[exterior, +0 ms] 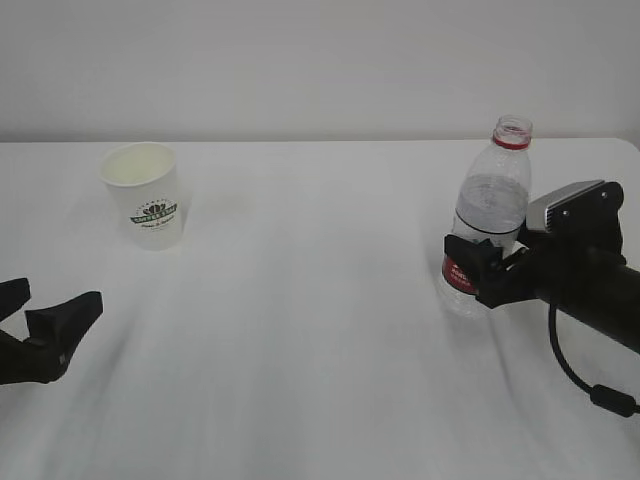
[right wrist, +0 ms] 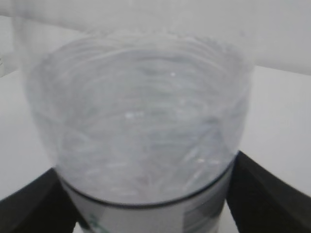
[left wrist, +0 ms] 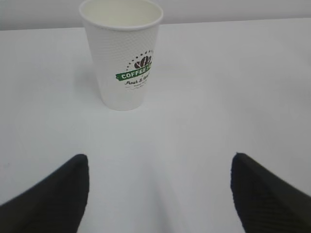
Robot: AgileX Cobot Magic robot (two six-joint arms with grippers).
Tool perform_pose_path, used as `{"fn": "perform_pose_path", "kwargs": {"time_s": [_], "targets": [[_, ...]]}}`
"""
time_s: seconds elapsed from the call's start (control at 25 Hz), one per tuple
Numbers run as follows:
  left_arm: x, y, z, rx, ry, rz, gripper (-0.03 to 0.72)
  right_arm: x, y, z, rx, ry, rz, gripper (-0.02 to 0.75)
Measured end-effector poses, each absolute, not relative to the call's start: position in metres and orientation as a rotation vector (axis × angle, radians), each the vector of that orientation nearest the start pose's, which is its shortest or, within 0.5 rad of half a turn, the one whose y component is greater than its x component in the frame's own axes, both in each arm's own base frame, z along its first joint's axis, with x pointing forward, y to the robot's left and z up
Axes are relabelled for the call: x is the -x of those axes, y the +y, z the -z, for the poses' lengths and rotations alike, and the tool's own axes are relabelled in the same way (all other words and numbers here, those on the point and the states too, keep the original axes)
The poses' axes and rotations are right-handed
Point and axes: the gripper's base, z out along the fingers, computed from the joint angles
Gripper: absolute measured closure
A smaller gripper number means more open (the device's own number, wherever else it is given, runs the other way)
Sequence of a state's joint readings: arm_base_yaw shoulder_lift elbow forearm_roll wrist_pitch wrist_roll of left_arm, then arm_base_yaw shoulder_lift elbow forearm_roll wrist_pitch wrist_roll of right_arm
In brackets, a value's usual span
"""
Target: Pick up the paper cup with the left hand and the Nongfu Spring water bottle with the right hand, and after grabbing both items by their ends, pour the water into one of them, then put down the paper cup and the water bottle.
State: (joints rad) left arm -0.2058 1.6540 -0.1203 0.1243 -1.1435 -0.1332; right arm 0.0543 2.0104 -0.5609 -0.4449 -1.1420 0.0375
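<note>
I see the waterline well below the bottle's uncapped opening (exterior: 488, 212), so when I pour, the bottle will let out a thin stream only once it is tipped with its opening downward.
The paper cup (exterior: 145, 195) stands upright at the back left of the table, white with a green logo; in the left wrist view the paper cup (left wrist: 124, 53) is straight ahead, its inside showing bare. My left gripper (exterior: 55, 302) hangs open low at the left edge, well short of the cup, and nothing lies between the left gripper's (left wrist: 160, 162) fingers. The Nongfu Spring water bottle (exterior: 492, 200) stands upright and uncapped on the right. My right gripper (exterior: 478, 268) is open around its lower body at the red label. The bottle (right wrist: 141, 121) fills the gap between the right gripper's (right wrist: 146, 165) fingers.
The table (exterior: 320, 330) has a bare, smooth white top, with a plain white wall behind. A black cable (exterior: 575, 375) loops down from the right arm near the table's right edge.
</note>
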Motion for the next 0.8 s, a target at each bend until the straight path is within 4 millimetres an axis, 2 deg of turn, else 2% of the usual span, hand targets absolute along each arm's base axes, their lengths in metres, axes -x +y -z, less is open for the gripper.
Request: {"fn": "perform_pose_path", "kwargs": {"time_s": [0.24,0.44,0.64,0.8], "targets": [[-0.195,-0.051,-0.128,-0.195,1.876,0.303,0.024,-0.319,0.055,-0.088,0.461,1.771,-0.342,0.077],[-0.195,-0.051,-0.128,-0.195,1.876,0.303,0.026,-0.326,0.057,-0.089,0.480,1.749,-0.348,0.087],[-0.195,-0.051,-0.128,-0.195,1.876,0.303,0.031,-0.326,0.058,-0.089,0.494,1.746,-0.352,0.169],[-0.195,-0.051,-0.128,-0.195,1.876,0.303,0.042,-0.326,0.058,-0.088,0.505,1.746,-0.353,0.201]]}}
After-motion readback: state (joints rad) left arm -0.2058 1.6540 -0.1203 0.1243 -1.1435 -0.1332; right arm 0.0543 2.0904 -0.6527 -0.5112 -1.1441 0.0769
